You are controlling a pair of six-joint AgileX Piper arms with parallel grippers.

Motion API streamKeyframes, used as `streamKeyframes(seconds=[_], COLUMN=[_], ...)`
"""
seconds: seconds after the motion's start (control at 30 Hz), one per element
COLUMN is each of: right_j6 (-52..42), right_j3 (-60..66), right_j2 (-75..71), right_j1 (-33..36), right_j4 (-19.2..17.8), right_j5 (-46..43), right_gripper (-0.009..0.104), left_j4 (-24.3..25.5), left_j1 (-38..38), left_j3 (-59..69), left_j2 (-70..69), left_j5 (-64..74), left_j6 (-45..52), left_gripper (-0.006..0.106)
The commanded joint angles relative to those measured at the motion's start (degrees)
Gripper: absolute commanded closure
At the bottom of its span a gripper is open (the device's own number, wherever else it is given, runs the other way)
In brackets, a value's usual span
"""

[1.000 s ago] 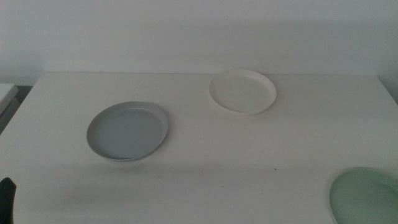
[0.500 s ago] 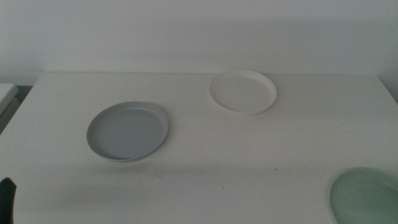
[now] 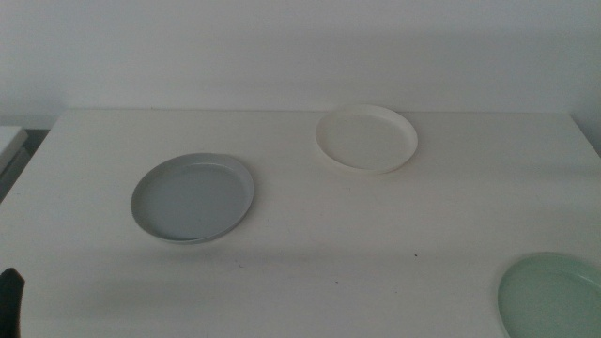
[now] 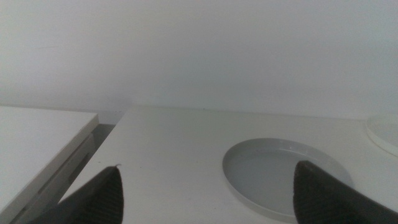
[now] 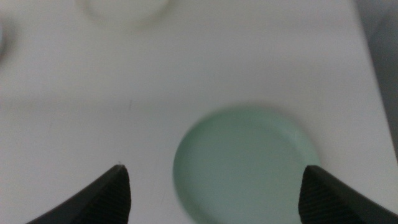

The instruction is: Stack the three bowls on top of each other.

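Observation:
The mint bowl (image 3: 556, 299) is at the front corner, a long way from the grey bowl. I should use my right gripper to move it by its rim to the table's middle (image 3: 322, 233) before I stack.
The grey bowl (image 3: 192, 197) lies at the table's left-middle. The white bowl (image 3: 366, 138) lies at the back, right of centre. The pale mint green bowl (image 3: 554, 296) lies at the front right corner, cut off by the picture's edge. All three lie apart, none stacked. My left gripper (image 4: 208, 186) is open and empty, low near the front left, with the grey bowl (image 4: 273, 174) ahead of it. My right gripper (image 5: 214, 171) is open and empty above the mint bowl (image 5: 245, 162); it is out of the middle view.
The white table (image 3: 300, 253) ends at a pale wall behind. A second white surface (image 4: 37, 137) stands beside the table's left edge across a dark gap. A dark part of the left gripper (image 3: 9, 296) shows at the bottom left.

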Motion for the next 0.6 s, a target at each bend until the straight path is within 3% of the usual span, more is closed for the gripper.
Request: streamKeyframes(seconds=[0.0,0.27,0.33,0.47,0.57], right_j6=[0.03,5.37,4.81,4.96,2.36], right_j3=[-8.48,-26.98,-27.86,-26.86,-25.37], right_j2=[6.18,19.25,20.24,21.32,22.24], right_j1=[-0.47,-0.47,-0.47,-1.08,-4.43], right_j4=[0.20,-0.75,-3.82,-14.68,-15.40], right_j5=[12.04,12.04,12.04,12.04,12.04], right_gripper=[0.003,0.003,0.003,0.003,0.003], left_j4=[-0.01,-0.01,-0.01,-0.01,-0.01], left_j1=[-0.08,-0.08,-0.08,-0.08,-0.08], left_j3=[-0.01,-0.01,-0.01,-0.01,-0.01], left_j2=[-0.20,-0.20,-0.20,-0.20,-0.20], left_j5=[-0.67,-0.67,-0.67,-0.67,-0.67], left_j6=[0.00,0.00,0.00,0.00,0.00], left_gripper=[0.007,0.007,0.007,0.007,0.007])
